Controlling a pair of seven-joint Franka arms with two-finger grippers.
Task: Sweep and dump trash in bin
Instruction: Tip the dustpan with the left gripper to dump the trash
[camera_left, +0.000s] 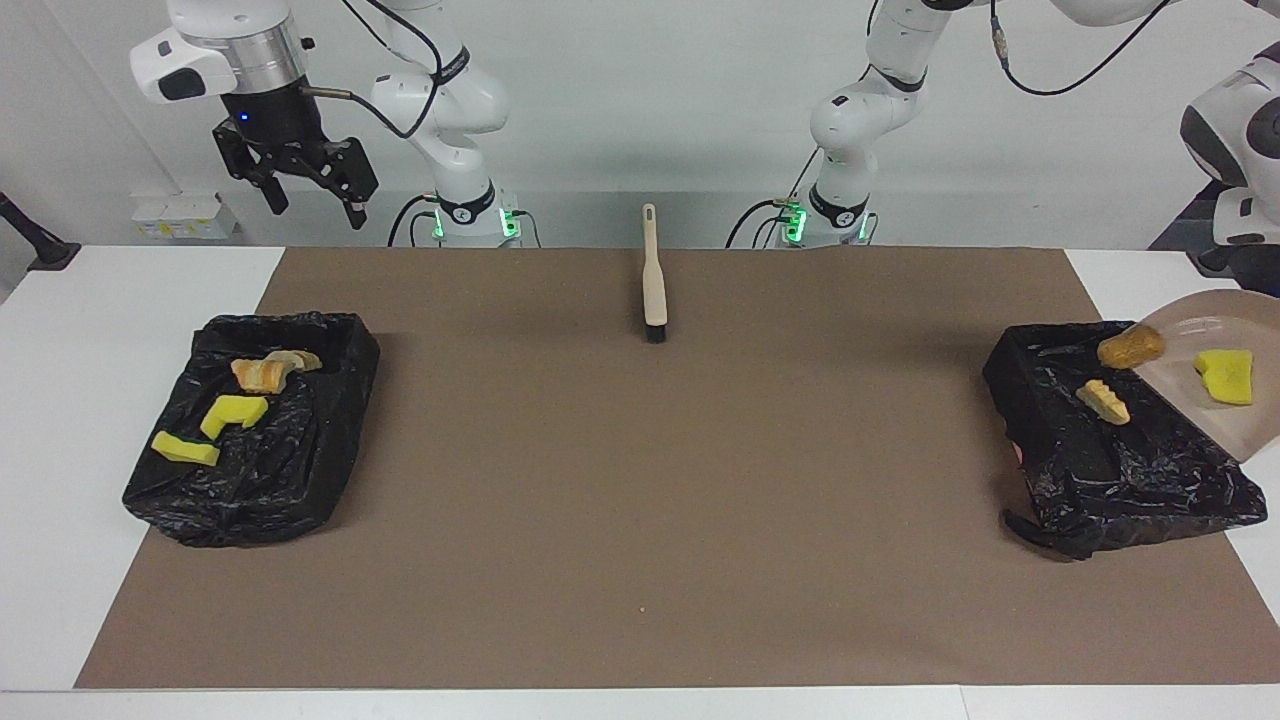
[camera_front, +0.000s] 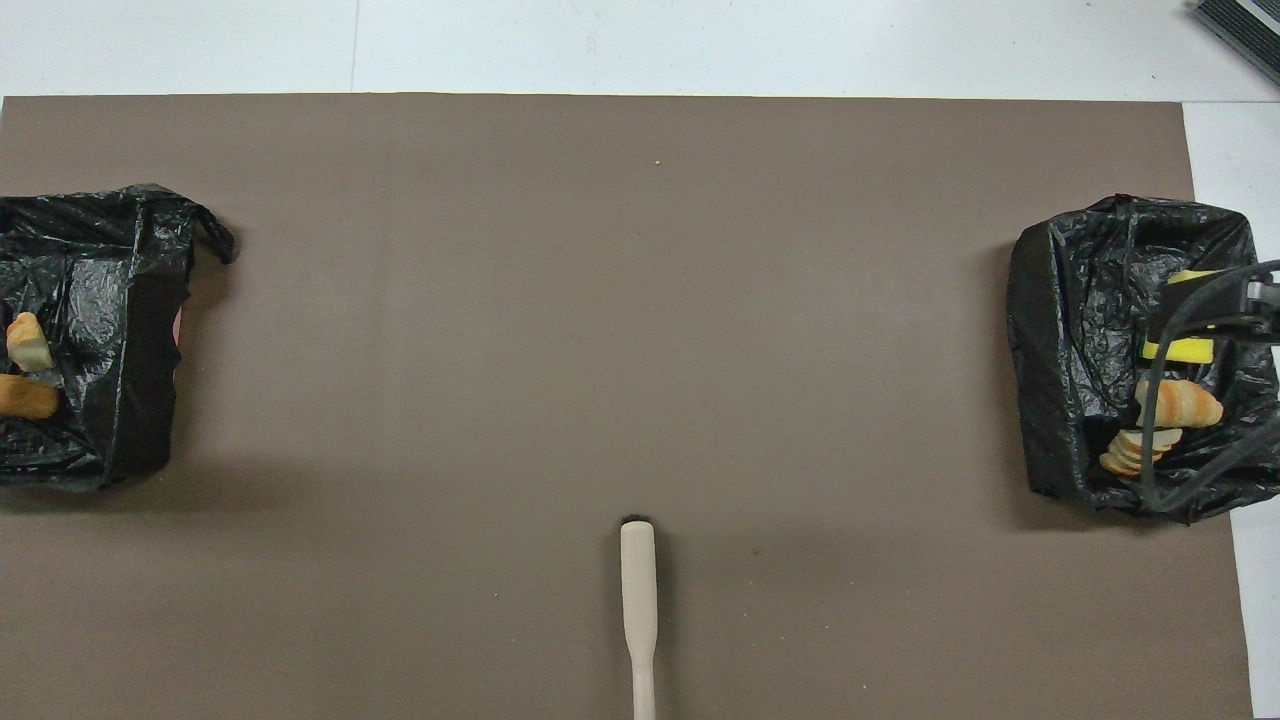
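My left gripper needs to tip the dustpan more steeply and swing it farther over the bin (camera_left: 1104, 462), because the yellow sponge piece (camera_left: 1226, 376) is well behind the dustpan's edge.
The beige dustpan (camera_left: 1225, 340) hangs tilted over the black-lined bin (camera_left: 1130, 480) at the left arm's end. A yellow sponge piece (camera_left: 1225, 376) lies on the pan, and a brown bread chunk (camera_left: 1130, 347) sits at its lower lip. One bread piece (camera_left: 1103, 400) lies in that bin. My left gripper is outside both views. My right gripper (camera_left: 318, 210) is open and empty, raised over the other black-lined bin (camera_left: 330, 420). That bin holds bread pieces (camera_left: 262, 373) and yellow sponges (camera_left: 235, 412). The brush (camera_left: 654, 275) lies on the mat between the arm bases.
A brown mat (camera_left: 640, 500) covers the table between the two bins. In the overhead view the brush (camera_front: 638, 600) lies with its bristles pointing away from the robots. A small crumb (camera_front: 656, 163) sits on the mat, farther from the robots than the brush.
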